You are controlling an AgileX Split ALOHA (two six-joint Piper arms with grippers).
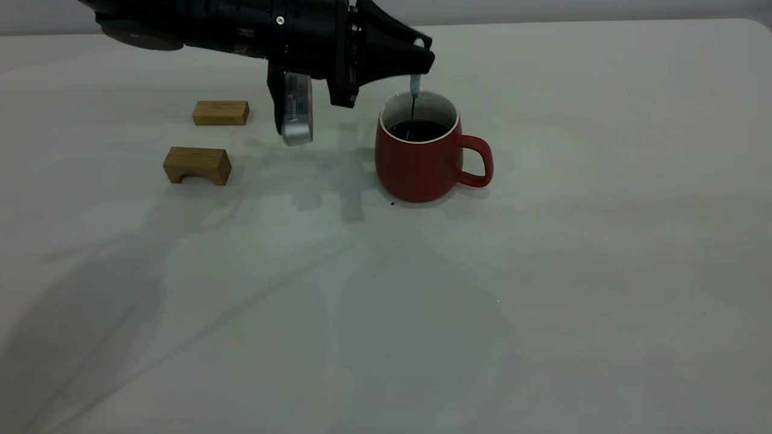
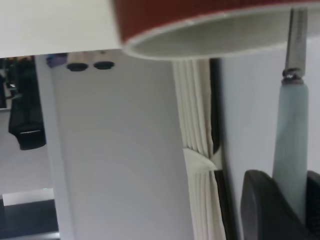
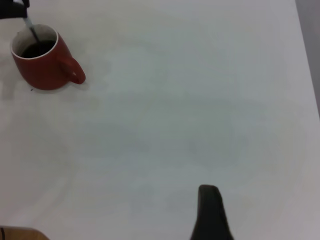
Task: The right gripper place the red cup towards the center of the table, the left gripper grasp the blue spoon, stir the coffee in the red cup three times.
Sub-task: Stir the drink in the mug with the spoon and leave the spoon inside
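The blue spoon sits high, with its handle [image 1: 414,85] above the red cup's rim. So my left gripper needs to move the spoon further down into the coffee [image 1: 421,131] and stir.
The red cup [image 1: 416,169] stands upright near the middle of the table [image 1: 543,271], its handle toward the right side. Dark coffee [image 1: 419,129] fills it. My left gripper [image 1: 417,71] hovers just above the rim, shut on the pale blue handle of the blue spoon [image 1: 415,87]. The spoon hangs upright and its metal neck dips into the coffee. In the left wrist view the spoon [image 2: 292,135] sits pinched between the black fingertips [image 2: 262,205], below the cup rim [image 2: 200,42]. My right gripper [image 3: 209,212] is far from the cup [image 3: 45,72], over bare table.
Two tan wooden blocks lie left of the cup, a flat one [image 1: 221,113] and an arched one [image 1: 197,165] nearer the front. The left arm's body [image 1: 241,24] spans the back left. A tiny dark speck [image 1: 392,204] sits by the cup's base.
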